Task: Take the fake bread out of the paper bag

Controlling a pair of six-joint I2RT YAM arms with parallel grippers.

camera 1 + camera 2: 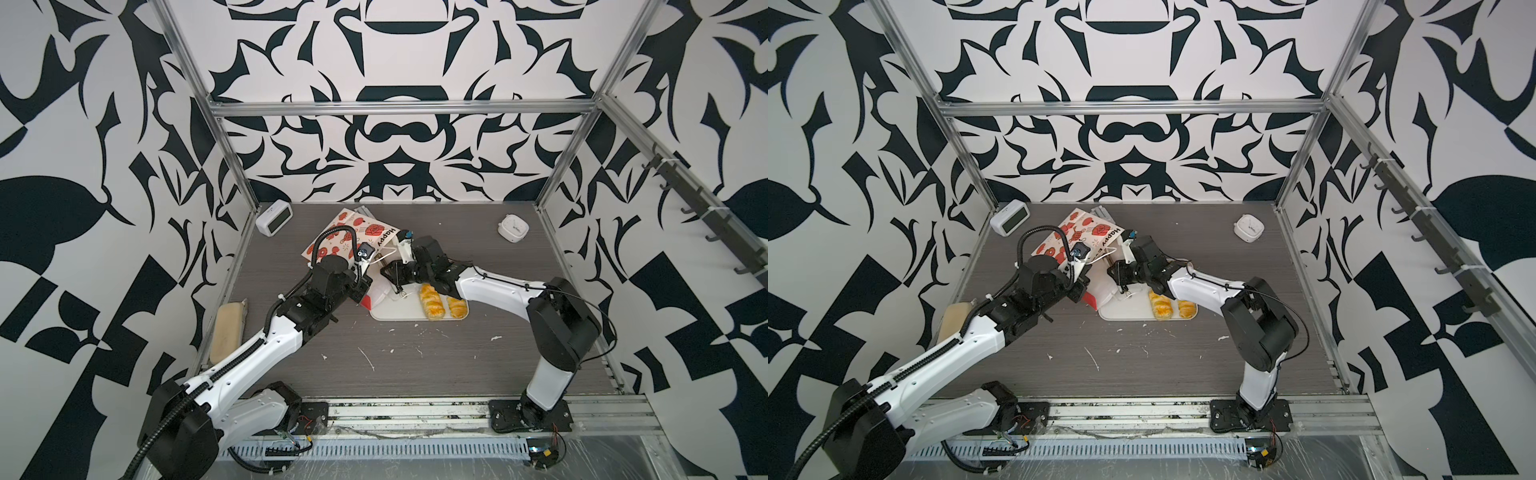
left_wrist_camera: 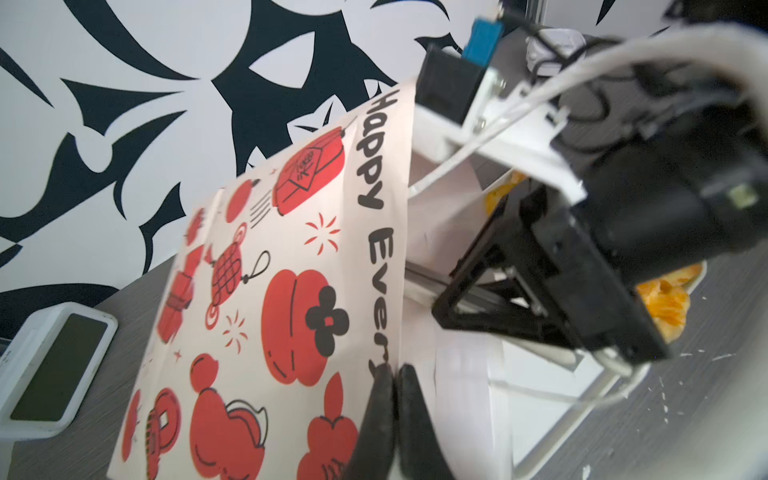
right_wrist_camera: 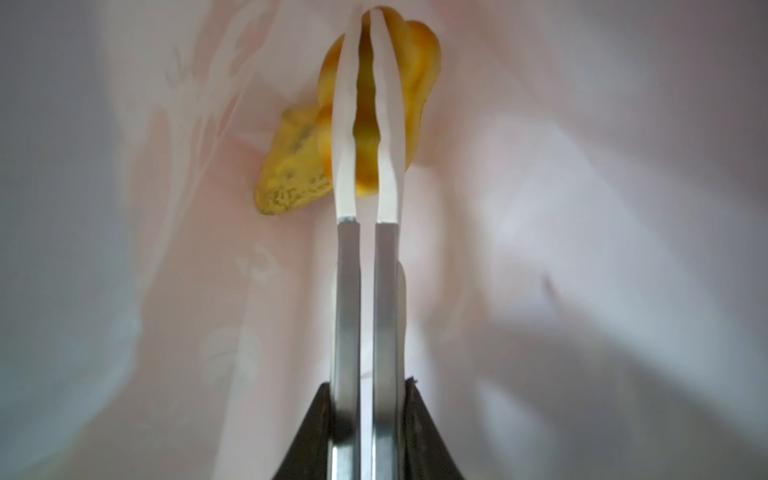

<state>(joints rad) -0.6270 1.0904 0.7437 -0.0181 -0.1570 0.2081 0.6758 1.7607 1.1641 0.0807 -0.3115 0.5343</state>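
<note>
The paper bag's rim [image 2: 409, 97] is catching on my right gripper's wrist. My right gripper should move gently into the paper bag to free the bag's rim before it pulls the fake bread out.
The paper bag [image 1: 347, 235] [image 1: 1081, 232] [image 2: 270, 291] lies tipped over, its mouth facing the white tray [image 1: 395, 312] [image 1: 1121, 312]. My left gripper [image 2: 395, 374] [image 1: 363, 286] is shut on the rim of the bag's printed face and holds the mouth up. My right gripper [image 3: 368, 386] [image 1: 390, 274] is shut on metal tongs [image 3: 347, 291] that reach inside the bag. The tongs' white tips close around a glossy yellow fake bread [image 3: 419, 62], and a second piece [image 3: 291, 166] lies beside it. Two fake breads [image 1: 430, 301] [image 1: 455, 307] [image 1: 1159, 306] rest on the tray.
A white digital clock [image 1: 274, 218] [image 2: 58, 365] stands at the back left and a small white device [image 1: 513, 227] at the back right. A pale beige block [image 1: 226, 332] lies along the left edge. Metal frame posts ring the grey table.
</note>
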